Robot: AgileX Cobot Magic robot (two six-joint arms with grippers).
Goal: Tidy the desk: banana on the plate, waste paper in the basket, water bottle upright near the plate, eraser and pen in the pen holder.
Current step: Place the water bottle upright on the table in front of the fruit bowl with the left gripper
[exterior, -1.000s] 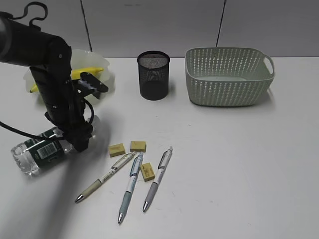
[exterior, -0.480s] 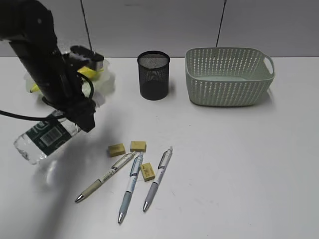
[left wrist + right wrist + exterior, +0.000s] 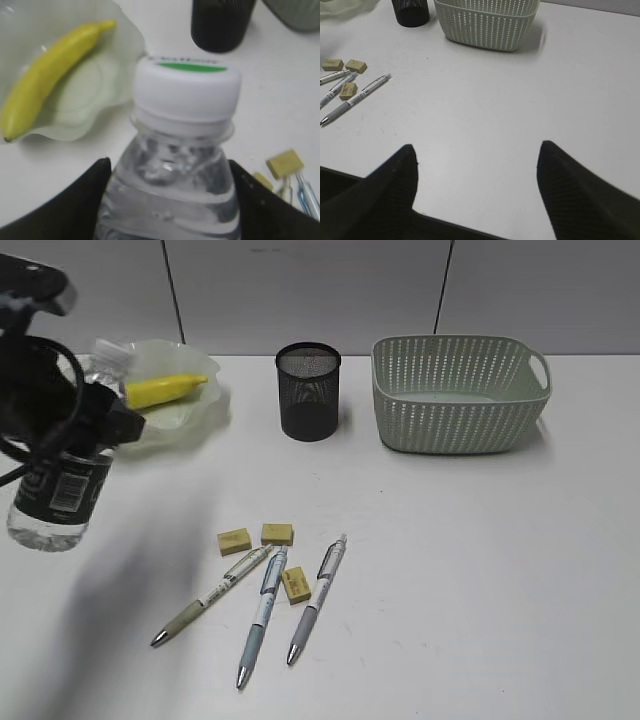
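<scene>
The water bottle slants in my left gripper, its base (image 3: 46,528) pointing away from the plate, so next I tip it upright and lower it beside the plate (image 3: 148,508).
My left gripper (image 3: 167,165) is shut on the water bottle (image 3: 172,200), one black finger on each side below its white cap (image 3: 187,86). In the exterior view the bottle (image 3: 55,495) hangs nearly upright at the far left, cap tilted toward the plate (image 3: 195,412). The banana (image 3: 165,390) lies on that plate. Three pens (image 3: 262,612) and three erasers (image 3: 277,533) lie loose on the desk (image 3: 480,570). Behind them stand the pen holder (image 3: 308,392) and the basket (image 3: 460,395). My right gripper (image 3: 477,146) is open over bare desk. The waste paper is out of view.
In the right wrist view the basket (image 3: 487,22) and pen holder (image 3: 411,12) stand at the far edge, with the pens (image 3: 356,97) and erasers (image 3: 356,65) at the left. A grey panelled wall (image 3: 350,290) backs the desk.
The bottle lay on the desk in my left gripper a second ago. The arm has since lifted it and swung it to near upright, moving left.
</scene>
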